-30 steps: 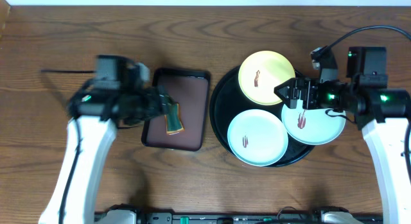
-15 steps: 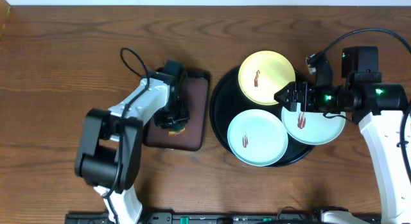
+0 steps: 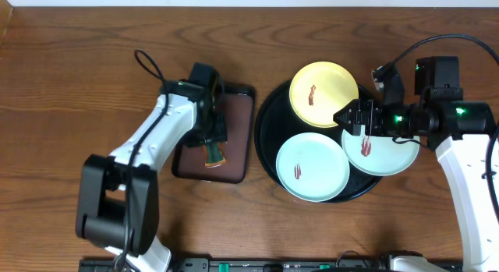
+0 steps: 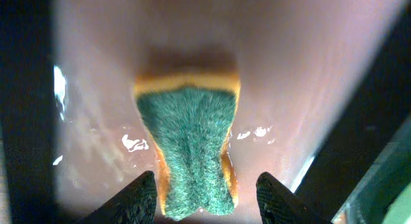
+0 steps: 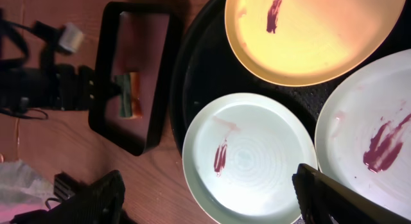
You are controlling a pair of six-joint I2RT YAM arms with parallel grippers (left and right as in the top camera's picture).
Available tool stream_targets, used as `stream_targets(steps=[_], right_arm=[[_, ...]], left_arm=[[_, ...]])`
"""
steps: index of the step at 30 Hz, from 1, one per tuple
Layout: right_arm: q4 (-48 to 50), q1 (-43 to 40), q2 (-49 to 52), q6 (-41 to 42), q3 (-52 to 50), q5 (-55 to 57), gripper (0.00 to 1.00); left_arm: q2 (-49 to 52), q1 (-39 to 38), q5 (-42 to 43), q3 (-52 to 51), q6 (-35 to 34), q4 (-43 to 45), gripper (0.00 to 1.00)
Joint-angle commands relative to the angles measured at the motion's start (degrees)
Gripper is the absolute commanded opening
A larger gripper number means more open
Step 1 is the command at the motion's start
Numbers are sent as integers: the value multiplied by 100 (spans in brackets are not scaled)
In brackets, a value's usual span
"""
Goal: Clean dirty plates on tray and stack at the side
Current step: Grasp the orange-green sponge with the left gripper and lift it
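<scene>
The sponge point(image 4: 198, 201) is below my left gripper's open fingers, so next my left gripper moves down to the sponge point(image 4: 189, 144) and closes there before it lifts.
Three dirty plates lie on the round black tray point(image 3: 267, 124): a pale yellow plate point(image 3: 323, 93) at the back, a mint-white plate point(image 3: 312, 167) in front, and a second mint-white plate point(image 3: 382, 152) at the right. Each has a red-brown smear. My right gripper point(image 3: 347, 116) hangs open and empty above the tray between them. Its wrist view shows the yellow plate point(image 5: 308, 31), the front plate point(image 5: 247, 160) and the right plate point(image 5: 372, 140) below the open fingers point(image 5: 212, 198). My left gripper point(image 4: 205, 201) is open, with a green-and-yellow sponge point(image 4: 192, 134) below its fingertips, not gripped.
The sponge point(image 3: 212, 153) lies in a small rectangular dark-brown tray point(image 3: 234, 108), left of the black tray. The left arm point(image 3: 168, 124) reaches over that tray. Both trays sit on a wooden table point(image 3: 78, 69). The brown tray point(image 5: 131, 134) also shows in the right wrist view.
The left arm came down over the brown tray and now sits just above the sponge. The right arm shifted only slightly. The plates have not moved.
</scene>
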Motion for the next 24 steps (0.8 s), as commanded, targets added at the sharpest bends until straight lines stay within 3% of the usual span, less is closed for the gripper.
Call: stream_targets(steps=[1,5,11,13,14,16,21,22,23,24], right_arm=[[11,61,-4,26,98,-22,83],[2,61,-4,26,98,-20,83],[-13,63,-4,28,98,-24,82],[-22,63,-4,26,98,-22,81],[-28,63,-4,26,98,-22,81],[-59,63,-4,26,98,-22,81],[-107,63,-4,26,98,-22,81],[-109,63,-4,26,98,-22,81],[-107,63,-4,26,98,-22,81],[-107,63,-4,26,98,-22,81]], left_arm=[[96,28,-638,-9,153,278,52],[407,28,-634,-254,149,695,51],[750,28,-634,-254,153,636,47],[763,28,-623,-254,153,684,34],[761,28,-546,-249,201,713,11],[726,31,-96,-98,616,612,7],[350,31,-33,557,643,24,8],[284,31,-31,581,643,24,17],[201,31,-33,588,645,31,40],[151,31,-35,586,647,24,52]])
